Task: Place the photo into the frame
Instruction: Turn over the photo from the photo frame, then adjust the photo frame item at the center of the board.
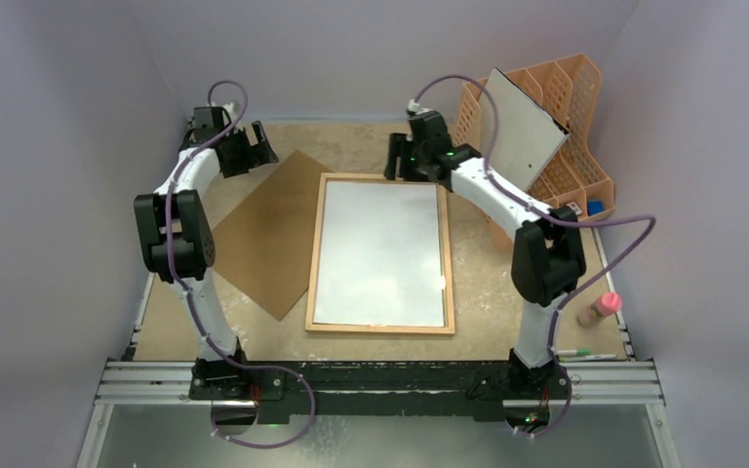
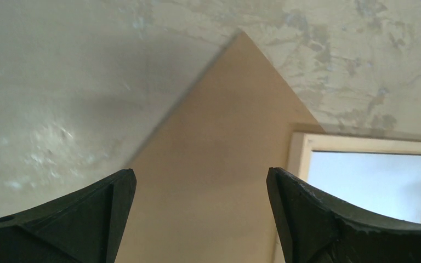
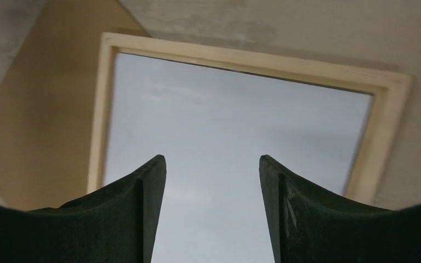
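The hardboard panel lies slanted, partly (image 1: pixel 315 239) beneath the frame's edge, so the robot's left gripper should first move to the panel's free edge (image 1: pixel 234 213) and turn the panel straighter.
The light wood frame (image 1: pixel 317 253) lies flat at the table's middle. A plain white sheet (image 1: pixel 380 253) fills its opening; it looks like the photo lying white back up, with no print showing. My left gripper (image 1: pixel 244 151) is open and empty, above the far corner of the brown hardboard panel (image 1: pixel 268 244). In the left wrist view my gripper (image 2: pixel 201 178) hangs over the panel (image 2: pixel 225 137), with the frame's corner (image 2: pixel 362 143) to the right. My right gripper (image 1: pixel 405 156) is open and empty over the frame's far edge. In the right wrist view it (image 3: pixel 212 164) hovers above the white sheet (image 3: pixel 225 115) inside the frame (image 3: pixel 252 59).
The hardboard panel lies left of the frame, partly under its edge. An orange lattice organizer (image 1: pixel 566 117) at the back right holds a white-grey board (image 1: pixel 522 132). A pink-lidded bottle (image 1: pixel 600 309) and a pen (image 1: pixel 585 353) lie at the near right.
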